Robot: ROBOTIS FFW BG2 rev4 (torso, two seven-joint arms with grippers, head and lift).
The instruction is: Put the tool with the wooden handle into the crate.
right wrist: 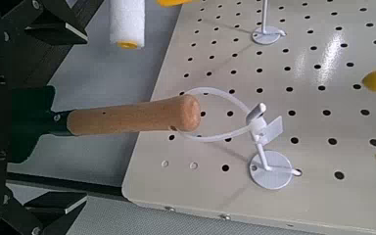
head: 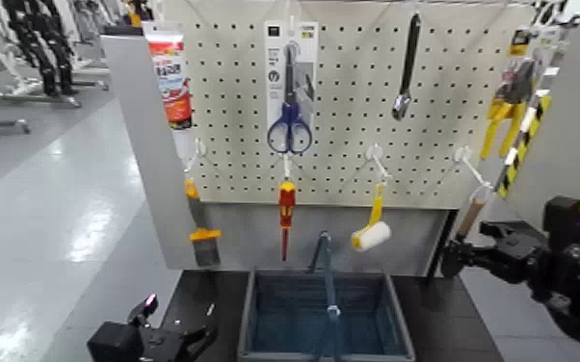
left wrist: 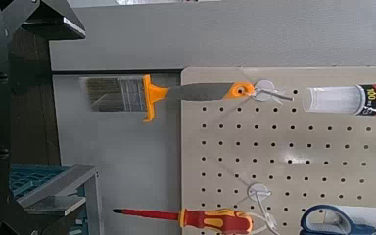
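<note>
The loop [right wrist: 224,93] goes through the end of the trowel's handle and over an open-tipped hook [right wrist: 258,111]. The loop will come off together with the trowel when I lift.
The trowel [head: 472,214] hangs by a loop from a hook at the lower right of the pegboard, pale wooden handle up. In the right wrist view its handle [right wrist: 127,117] leads into the dark green blade [right wrist: 29,122], and the loop is still on the hook [right wrist: 264,127]. My right gripper [head: 456,258] is open, one jaw on each side of the blade [right wrist: 59,117], with gaps showing. The blue-grey crate [head: 251,323] stands on the table below the board, its arched handle [head: 328,279] up. My left gripper [head: 173,337] is open and empty, low at the crate's left.
On the pegboard hang an orange-handled brush [head: 200,231], a red screwdriver [head: 286,207], a yellow-handled roller [head: 371,234], blue scissors [head: 289,120], a tube [head: 171,77] and a black tool [head: 408,67]. Yellow pliers [head: 501,111] hang far right. The crate also shows in the left wrist view [left wrist: 39,181].
</note>
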